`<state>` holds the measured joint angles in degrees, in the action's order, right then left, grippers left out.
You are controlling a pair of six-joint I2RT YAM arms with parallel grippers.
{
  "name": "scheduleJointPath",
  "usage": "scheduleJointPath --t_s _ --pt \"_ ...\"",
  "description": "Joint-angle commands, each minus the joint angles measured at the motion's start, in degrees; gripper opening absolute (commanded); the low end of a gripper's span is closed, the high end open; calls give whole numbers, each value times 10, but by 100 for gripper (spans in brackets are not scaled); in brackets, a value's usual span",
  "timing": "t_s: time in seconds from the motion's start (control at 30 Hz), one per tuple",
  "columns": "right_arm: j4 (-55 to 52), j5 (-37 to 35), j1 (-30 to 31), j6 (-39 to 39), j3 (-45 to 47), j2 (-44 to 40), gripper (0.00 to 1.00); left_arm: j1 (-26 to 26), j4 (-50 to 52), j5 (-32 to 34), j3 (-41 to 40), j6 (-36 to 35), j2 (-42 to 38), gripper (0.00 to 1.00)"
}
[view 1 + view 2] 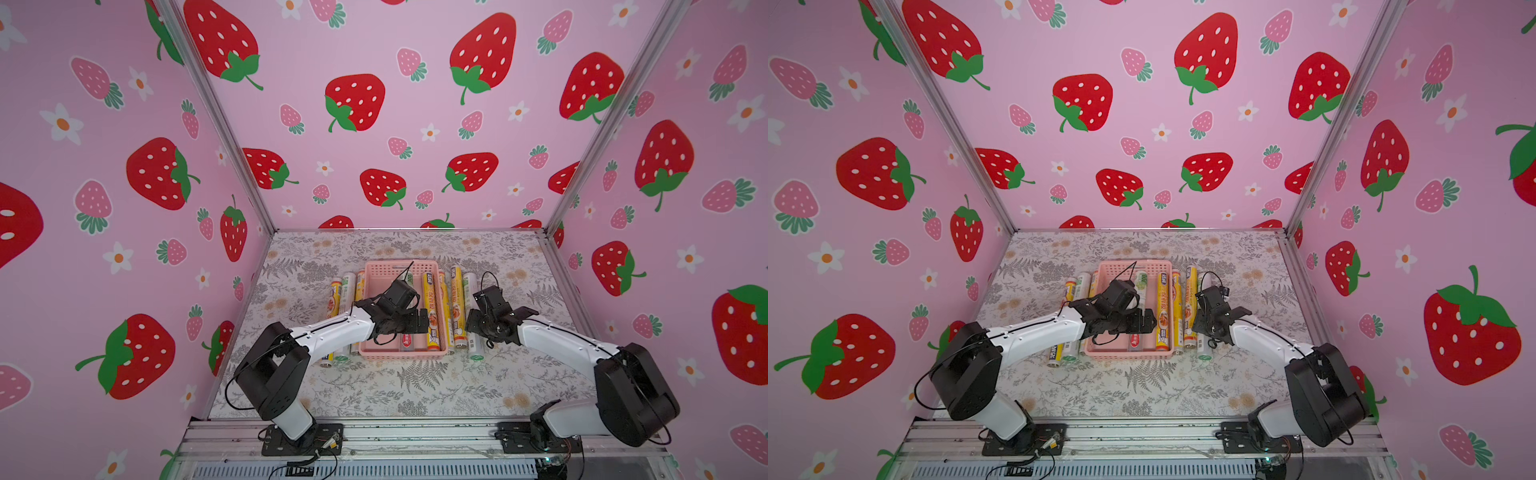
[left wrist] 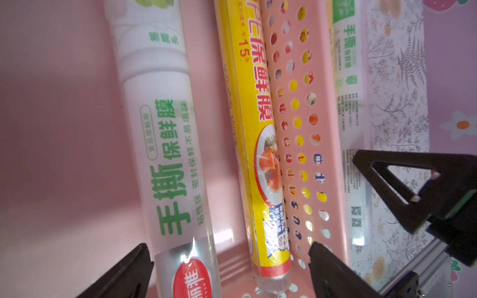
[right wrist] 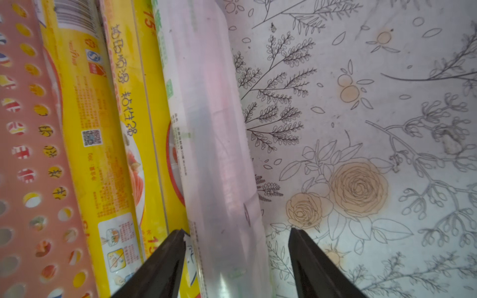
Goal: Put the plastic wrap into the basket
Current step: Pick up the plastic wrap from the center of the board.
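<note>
The robot's left gripper is blocking the space over the rolls in the pink basket [image 1: 432, 324], so it should move back out of the way before the right gripper brings in the outside white roll [image 1: 475, 346].
The pink basket [image 1: 401, 264] stands mid-table in both top views. A white, green-lettered plastic wrap roll [image 2: 165, 144] and a yellow one [image 2: 258, 129] lie on its floor. My left gripper [image 2: 229, 246] hangs open just above them, its fingers wide on either side of both rolls, holding nothing. Outside the basket's right wall lie two yellow rolls [image 3: 85, 129] and a white roll [image 3: 214, 154]. My right gripper [image 3: 237, 231] is open and straddles that white roll. One finger is close against the roll and a gap shows at the other.
Three more rolls [image 1: 347, 291] lie side by side left of the basket, partly under my left arm [image 1: 332, 328]. The floral tabletop [image 1: 415, 386] stretches in front of the basket. Strawberry-print walls [image 1: 374, 124] enclose the table on three sides.
</note>
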<state>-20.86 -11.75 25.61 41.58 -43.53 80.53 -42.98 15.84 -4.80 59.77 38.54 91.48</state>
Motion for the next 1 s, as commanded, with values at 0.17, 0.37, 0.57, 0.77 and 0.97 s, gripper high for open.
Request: scheduleJointPath --t_s 0.17,0.37,0.57,0.77,0.97 --pt "4 -6 -6 -15 -5 36 68 8 17 52 -20 -20 -43 100" --pt "6 -16 -6 -9 -3 47 67 14 2 48 10 -32 11 99" --pt "9 -19 -9 -10 -1 48 68 15 -15 48 28 -35 56 99" --pt "37 -7 -21 -9 20 40 68 15 -46 9 37 -34 68 100" --pt "55 -2 -28 -10 33 37 67 4 -56 -24 59 -34 85 100"
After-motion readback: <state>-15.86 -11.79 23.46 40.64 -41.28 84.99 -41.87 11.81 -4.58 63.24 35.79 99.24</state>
